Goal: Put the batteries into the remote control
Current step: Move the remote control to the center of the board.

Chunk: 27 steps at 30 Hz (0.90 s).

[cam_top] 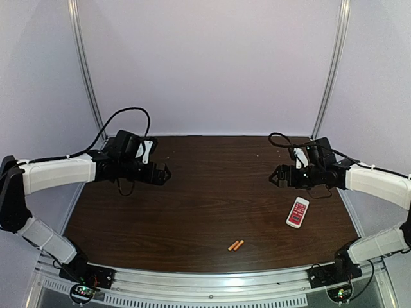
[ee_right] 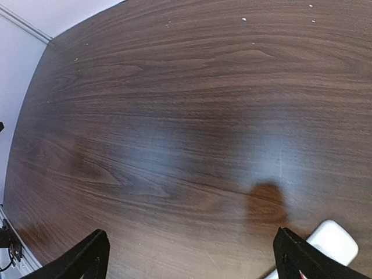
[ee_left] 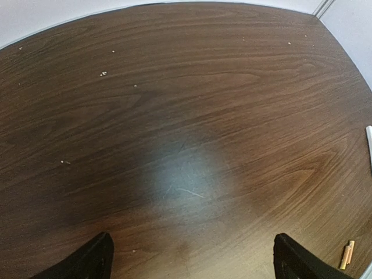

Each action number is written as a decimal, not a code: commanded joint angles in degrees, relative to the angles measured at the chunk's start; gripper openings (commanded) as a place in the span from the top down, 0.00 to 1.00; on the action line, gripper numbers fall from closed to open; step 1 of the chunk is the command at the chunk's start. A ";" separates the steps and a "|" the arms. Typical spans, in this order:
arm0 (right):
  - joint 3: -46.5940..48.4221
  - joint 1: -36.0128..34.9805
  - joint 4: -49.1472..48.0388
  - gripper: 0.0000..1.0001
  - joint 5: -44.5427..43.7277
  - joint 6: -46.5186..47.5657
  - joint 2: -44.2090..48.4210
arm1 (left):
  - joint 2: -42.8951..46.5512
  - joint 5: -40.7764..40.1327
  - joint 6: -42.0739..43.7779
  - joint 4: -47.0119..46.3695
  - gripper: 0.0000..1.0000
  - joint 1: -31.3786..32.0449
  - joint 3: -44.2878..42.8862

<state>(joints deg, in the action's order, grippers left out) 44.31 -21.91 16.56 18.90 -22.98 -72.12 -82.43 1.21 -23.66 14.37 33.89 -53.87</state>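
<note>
The remote control is clear of the batteries and has its white end (cam_top: 302,201) near the robot's open right gripper. The gripper should keep moving down to the remote control until the fingers straddle its long sides (cam_top: 297,212).
The remote control (cam_top: 297,212) lies red face up on the right of the dark wood table; its white end shows at the lower right of the right wrist view (ee_right: 331,241). Two orange batteries (cam_top: 236,245) lie side by side near the front edge, and show at the lower right corner of the left wrist view (ee_left: 347,254). My left gripper (cam_top: 165,173) hovers open and empty over the table's left part (ee_left: 192,261). My right gripper (cam_top: 275,175) hovers open and empty just behind the remote (ee_right: 189,261).
The table (cam_top: 212,192) is walled by pale panels at the back and sides with metal posts (cam_top: 331,70). An aluminium rail (cam_top: 212,282) runs along the front edge. Black cables (cam_top: 122,115) loop behind each arm.
</note>
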 commanded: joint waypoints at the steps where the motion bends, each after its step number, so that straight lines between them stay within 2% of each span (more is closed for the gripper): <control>1: -0.34 -0.50 10.21 0.00 -8.41 -3.82 5.91 | -1.21 -1.35 0.89 -0.79 0.03 0.75 -0.49; 5: -2.44 -0.45 16.40 0.00 -14.81 -7.40 10.13 | -1.74 -1.12 1.03 -1.97 0.03 1.01 -0.58; 11: -7.63 0.44 19.06 0.00 -17.20 -11.82 12.23 | -2.37 0.66 0.91 -3.17 0.02 1.09 -0.31; 18: -11.46 1.95 17.20 0.00 -17.27 -13.65 11.82 | -0.21 0.58 -0.34 -3.55 0.03 1.09 0.87; 22: -11.56 2.31 15.67 0.00 -17.94 -13.90 9.19 | 1.33 -0.08 -0.68 -3.65 0.03 1.09 1.44; 27: -12.77 2.56 10.20 0.00 -14.60 -13.49 3.83 | 1.97 -0.23 -1.01 -3.48 0.03 1.09 1.27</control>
<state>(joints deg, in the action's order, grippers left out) 32.71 -19.81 31.07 3.09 -36.07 -64.93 -81.91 1.26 -23.97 13.28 34.61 -52.82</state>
